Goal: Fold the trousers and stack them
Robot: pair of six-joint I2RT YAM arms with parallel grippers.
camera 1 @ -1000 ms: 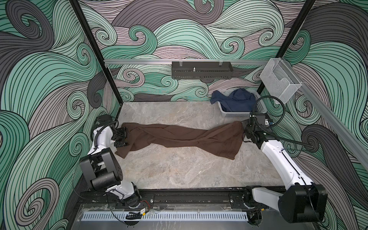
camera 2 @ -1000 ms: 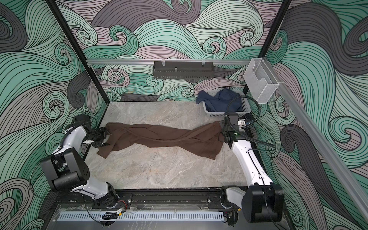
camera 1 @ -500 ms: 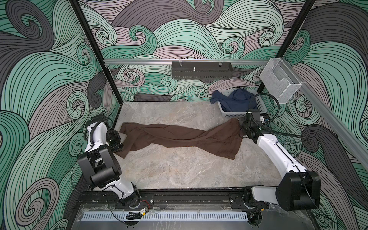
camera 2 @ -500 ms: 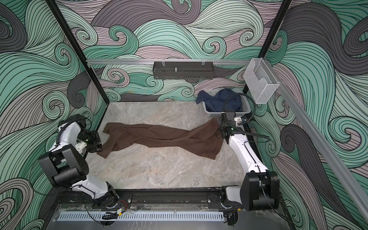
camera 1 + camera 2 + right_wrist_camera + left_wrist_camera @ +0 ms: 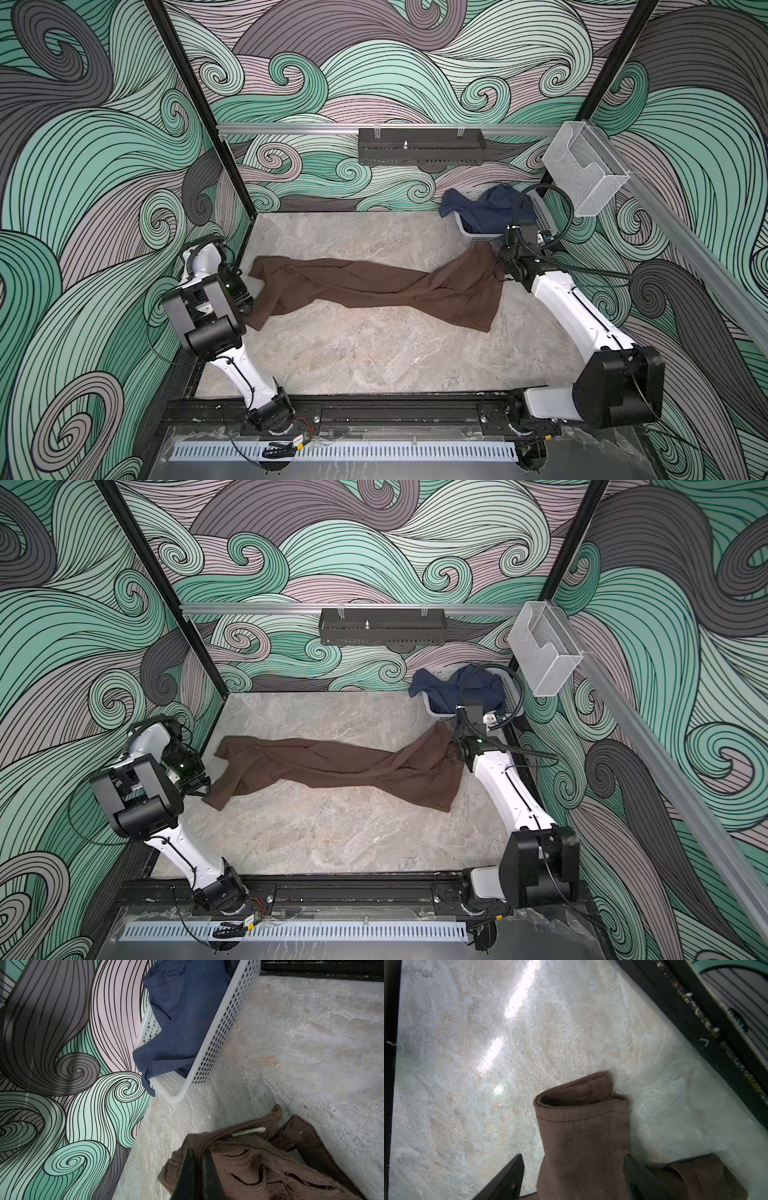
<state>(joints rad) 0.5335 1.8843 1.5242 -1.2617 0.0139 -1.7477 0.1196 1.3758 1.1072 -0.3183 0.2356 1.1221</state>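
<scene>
The front leg's side edge (image 5: 628, 1130) is clear of the back leg, so my left gripper should keep moving toward the hem's corner (image 5: 625, 1104) until its fingers straddle that edge.
The dark brown trousers (image 5: 374, 282) (image 5: 340, 762) lie stretched across the marble table, legs to the left and waist to the right. My right gripper (image 5: 500, 266) (image 5: 455, 750) (image 5: 197, 1151) is shut on the trousers' bunched waistband (image 5: 239, 1159) and holds that corner raised beside the basket. My left gripper (image 5: 199, 785) (image 5: 573, 1157) is open low over the front leg's end. Its fingers (image 5: 512, 1174) stand wide on either side of the stitched hem (image 5: 581, 1105), which lies flat on the table. In both top views the left forearm partly hides this gripper.
A white lattice basket (image 5: 540, 212) (image 5: 513, 696) (image 5: 218, 1032) holding a navy-blue garment (image 5: 486, 208) (image 5: 182, 1012) stands at the back right corner. A black tray (image 5: 419, 145) and a clear mesh holder (image 5: 582, 178) hang on the rails. Bare marble (image 5: 374, 353) lies in front of the trousers.
My left gripper let go of the back leg end, drew away and came forward over the front leg's hem, opening wider. My right gripper carried the waist corner slightly back toward the basket.
</scene>
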